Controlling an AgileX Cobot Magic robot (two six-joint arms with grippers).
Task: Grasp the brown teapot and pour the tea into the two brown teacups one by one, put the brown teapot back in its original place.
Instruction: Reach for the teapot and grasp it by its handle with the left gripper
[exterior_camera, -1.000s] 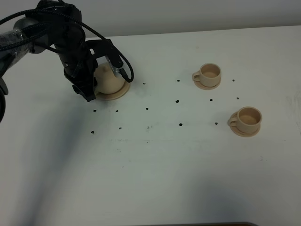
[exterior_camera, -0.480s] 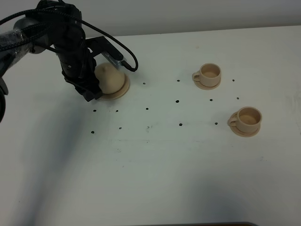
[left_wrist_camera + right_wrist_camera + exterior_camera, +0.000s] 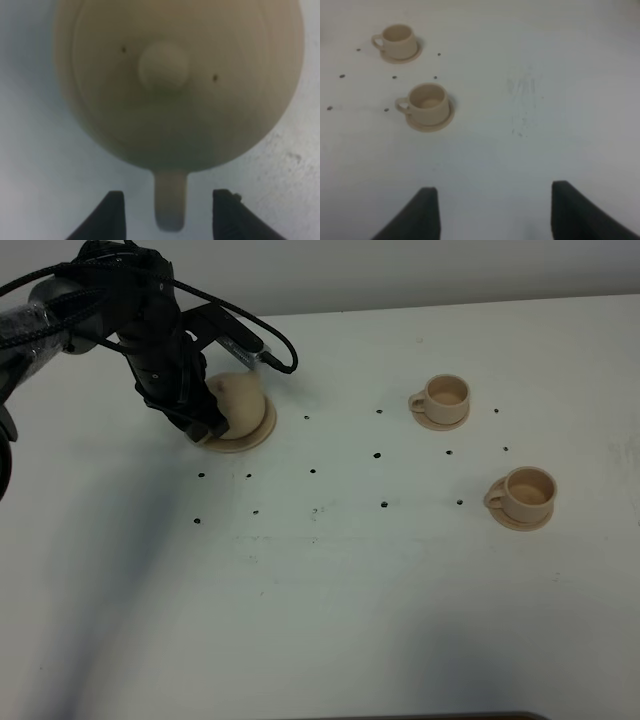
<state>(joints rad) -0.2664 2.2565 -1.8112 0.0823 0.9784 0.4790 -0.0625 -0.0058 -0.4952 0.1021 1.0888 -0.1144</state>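
Note:
My gripper will tip the brown teapot to pour. The lid [image 3: 163,66] should stay seated then, because the round seam [image 3: 75,62] sits close and even inside the teapot's edge.
The brown teapot [image 3: 243,400] sits upright on its wide tan saucer [image 3: 258,432], the original place, at the far left of the table. My left gripper [image 3: 207,418] hangs at the pot's left side. In the left wrist view the teapot [image 3: 175,85] shows its lid knob, and its loop handle [image 3: 170,200] lies between the open fingertips of the left gripper [image 3: 169,196], apart from both. The two brown teacups [image 3: 445,396] [image 3: 527,493] stand on small saucers at the right. The right gripper [image 3: 494,187] is open over bare table, with both teacups [image 3: 397,40] [image 3: 426,103] ahead of it.
Small black dots mark the white table [image 3: 330,580] between the teapot and the cups. The left arm's black cables [image 3: 250,340] loop over the teapot's far side. The table's far edge [image 3: 450,305] meets a pale wall.
The left wrist has swung up and round the teapot's left side, uncovering more of the pot. Teapot, saucer and both cups have stayed in place.

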